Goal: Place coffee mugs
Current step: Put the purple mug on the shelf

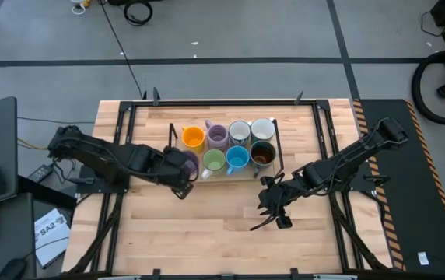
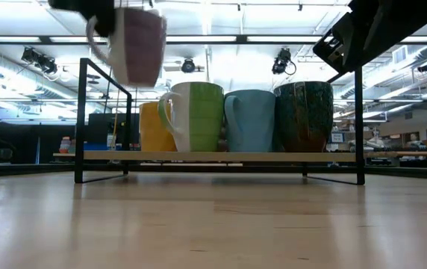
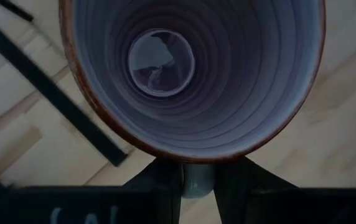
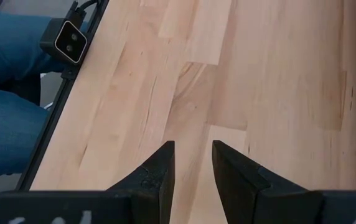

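Note:
The robot's left gripper has the lilac mug (image 2: 142, 46), its opening up, above the free shelf end (image 2: 131, 155) beside the green mug. The left gripper keeps lowering the lilac mug until it stands, then lets go.
A black-framed rack (image 1: 281, 159) with a wooden shelf (image 2: 198, 156) stands at the table's far middle. On it stand several coffee mugs: orange (image 1: 193, 138), lilac (image 1: 217, 135), white with blue pattern (image 1: 240, 131), pale (image 1: 263, 129), green (image 1: 214, 161), bright blue (image 1: 237, 158) and dark glazed (image 1: 262, 153). My left gripper (image 1: 177, 161) is shut on another lilac mug (image 2: 137, 45), held in the air at the rack's left end. My right gripper (image 1: 273, 205) hangs open over bare wood in front of the rack's right end. My left gripper pinches the lilac mug's handle (image 3: 196, 182) between its two fingers, just outside the rim. The fingers come steeply from above, on the mug's left side. The mug hangs mouth up, slightly tilted and lifted clear, higher than the tops of the mugs on the shelf.
The rack's upright posts (image 2: 83, 119) rise at its corners. Bare wooden tabletop (image 1: 207, 225) stretches in front of the rack. A small camera (image 4: 70, 40) sits at the table's edge, with a person's blue trouser legs (image 4: 4, 93) beyond it.

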Robot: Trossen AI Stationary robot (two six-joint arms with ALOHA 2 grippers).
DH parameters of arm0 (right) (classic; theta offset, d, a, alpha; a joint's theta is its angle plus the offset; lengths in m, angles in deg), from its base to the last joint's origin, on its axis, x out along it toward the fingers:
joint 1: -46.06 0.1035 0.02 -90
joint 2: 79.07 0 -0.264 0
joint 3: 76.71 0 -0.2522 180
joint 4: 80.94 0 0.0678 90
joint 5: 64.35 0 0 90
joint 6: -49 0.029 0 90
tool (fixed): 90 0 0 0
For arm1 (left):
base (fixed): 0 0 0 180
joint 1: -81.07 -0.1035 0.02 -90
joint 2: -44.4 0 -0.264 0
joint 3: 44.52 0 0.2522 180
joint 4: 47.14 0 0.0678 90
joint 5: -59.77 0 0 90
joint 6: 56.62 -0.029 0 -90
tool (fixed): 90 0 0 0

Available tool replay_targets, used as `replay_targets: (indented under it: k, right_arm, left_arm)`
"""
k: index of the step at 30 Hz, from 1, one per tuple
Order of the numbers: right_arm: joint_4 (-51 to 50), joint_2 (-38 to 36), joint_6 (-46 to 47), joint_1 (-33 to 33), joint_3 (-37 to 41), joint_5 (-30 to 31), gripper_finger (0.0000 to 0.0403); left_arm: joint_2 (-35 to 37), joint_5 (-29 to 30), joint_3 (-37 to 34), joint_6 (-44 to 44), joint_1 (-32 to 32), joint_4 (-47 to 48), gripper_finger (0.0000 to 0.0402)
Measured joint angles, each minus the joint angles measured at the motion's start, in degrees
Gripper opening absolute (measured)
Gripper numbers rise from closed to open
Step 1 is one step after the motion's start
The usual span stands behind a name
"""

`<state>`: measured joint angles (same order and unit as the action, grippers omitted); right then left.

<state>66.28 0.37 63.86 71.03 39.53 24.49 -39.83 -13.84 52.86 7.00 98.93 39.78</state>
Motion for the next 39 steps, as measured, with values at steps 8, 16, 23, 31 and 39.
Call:
replay_targets:
  k: [8, 16, 23, 31, 39]
  right_arm:
    - [0.1, 0.0, 0.0, 0.0, 0.0, 0.0, 0.0113]
    - [0.1, 0.0, 0.0, 0.0, 0.0, 0.0, 0.0113]
    - [0.1, 0.0, 0.0, 0.0, 0.0, 0.0, 0.0113]
    - [0.2, 0.0, 0.0, 0.0, 0.0, 0.0, 0.0113]
    - [0.2, 0.0, 0.0, 0.0, 0.0, 0.0, 0.0113]
  left_arm:
    - [0.0, -2.9, -4.7, -3.2, -4.2, -5.6, 0.0071]
    - [0.0, -3.0, -8.0, -4.3, -7.8, -7.4, 0.0071]
    - [0.0, -5.3, -13.5, -4.3, -9.4, -12.8, 0.0071]
    - [0.4, -7.2, -17.1, -4.3, -10.9, -17.2, 0.0071]
    - [0.2, -7.2, -17.3, -4.2, -10.9, -17.3, 0.0072]
